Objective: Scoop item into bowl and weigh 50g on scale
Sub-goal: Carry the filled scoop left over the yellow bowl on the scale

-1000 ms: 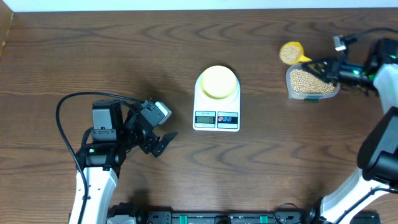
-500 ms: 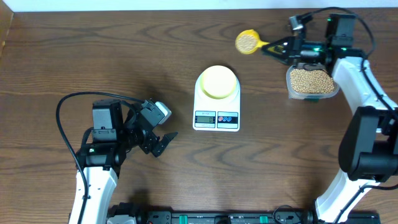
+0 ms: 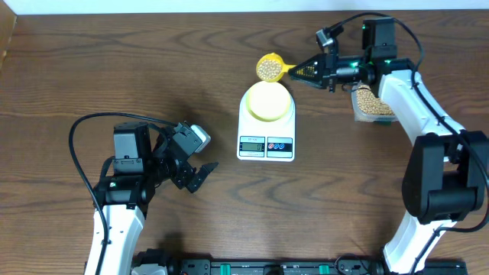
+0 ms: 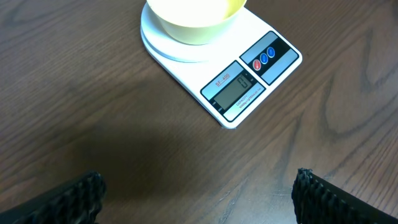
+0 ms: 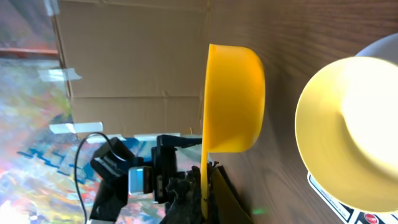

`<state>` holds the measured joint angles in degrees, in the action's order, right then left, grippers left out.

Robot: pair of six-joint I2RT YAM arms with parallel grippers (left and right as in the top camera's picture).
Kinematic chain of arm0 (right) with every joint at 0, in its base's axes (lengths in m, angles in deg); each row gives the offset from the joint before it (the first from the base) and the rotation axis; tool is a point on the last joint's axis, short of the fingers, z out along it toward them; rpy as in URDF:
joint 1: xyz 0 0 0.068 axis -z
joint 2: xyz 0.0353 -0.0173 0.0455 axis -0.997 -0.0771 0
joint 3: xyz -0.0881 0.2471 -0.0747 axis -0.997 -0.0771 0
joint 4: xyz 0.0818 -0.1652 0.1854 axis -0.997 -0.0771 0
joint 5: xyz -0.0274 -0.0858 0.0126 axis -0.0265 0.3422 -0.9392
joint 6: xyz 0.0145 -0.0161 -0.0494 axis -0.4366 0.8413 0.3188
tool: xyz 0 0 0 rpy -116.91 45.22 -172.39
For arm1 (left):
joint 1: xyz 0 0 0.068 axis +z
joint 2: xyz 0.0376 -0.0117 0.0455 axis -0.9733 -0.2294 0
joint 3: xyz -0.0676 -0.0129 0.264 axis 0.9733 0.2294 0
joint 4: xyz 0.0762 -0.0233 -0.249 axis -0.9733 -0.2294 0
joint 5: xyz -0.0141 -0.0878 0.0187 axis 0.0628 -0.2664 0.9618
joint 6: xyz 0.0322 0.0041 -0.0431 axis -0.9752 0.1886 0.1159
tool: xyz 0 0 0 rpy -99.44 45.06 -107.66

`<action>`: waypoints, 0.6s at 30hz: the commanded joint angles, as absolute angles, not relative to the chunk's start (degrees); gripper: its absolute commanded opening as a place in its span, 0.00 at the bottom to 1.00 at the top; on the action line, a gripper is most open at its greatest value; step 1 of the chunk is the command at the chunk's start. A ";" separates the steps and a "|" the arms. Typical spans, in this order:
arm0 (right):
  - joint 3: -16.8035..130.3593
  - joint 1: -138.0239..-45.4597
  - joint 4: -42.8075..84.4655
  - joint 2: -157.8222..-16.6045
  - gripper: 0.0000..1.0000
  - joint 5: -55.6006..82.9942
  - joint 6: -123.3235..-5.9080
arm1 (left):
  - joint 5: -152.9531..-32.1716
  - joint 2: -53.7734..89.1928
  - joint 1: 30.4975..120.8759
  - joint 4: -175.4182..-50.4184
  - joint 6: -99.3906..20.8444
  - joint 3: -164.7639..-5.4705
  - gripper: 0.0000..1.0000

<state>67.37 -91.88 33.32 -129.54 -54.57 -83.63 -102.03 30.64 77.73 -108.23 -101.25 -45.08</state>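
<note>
The robot's right gripper should move the scoop full of beans (image 3: 270, 68) back over the bowl (image 3: 267, 101) before it tips the beans out, because the scoop is hovering past the bowl's far rim.
The pale yellow bowl (image 3: 267, 101) (image 4: 193, 15) (image 5: 348, 130) stands on the white scale (image 3: 266, 143) (image 4: 249, 74). Just beyond its far rim hovers a bright yellow scoop (image 3: 269, 67) (image 5: 233, 99) filled with tan beans (image 3: 268, 67). My right gripper (image 3: 309, 71) (image 5: 205, 193) is shut on the scoop's handle. More beans (image 3: 370, 101) lie in the clear tub (image 3: 374, 114), partly hidden under the right arm. My left gripper (image 3: 200, 174) (image 4: 198, 179) stands open over bare wood, left of and nearer than the scale, holding nothing.
The scale's display and buttons (image 4: 245, 84) face the table's front. A black cable (image 3: 84, 130) loops beside the left arm. Cardboard (image 5: 137, 56) stands beyond the table in the right wrist view.
The right arm has carried the bean-filled scoop leftward from beside the tub to just behind the bowl. The left arm has not moved.
</note>
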 commanded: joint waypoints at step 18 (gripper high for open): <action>79.10 -97.04 -2.11 -129.06 0.01 -30.84 -55.87 | -101.72 30.64 77.56 -108.19 -101.82 -45.32 0.97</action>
<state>73.90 -96.93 0.75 -129.58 -37.11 -63.79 -102.05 30.64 77.71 -108.21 -101.25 -45.08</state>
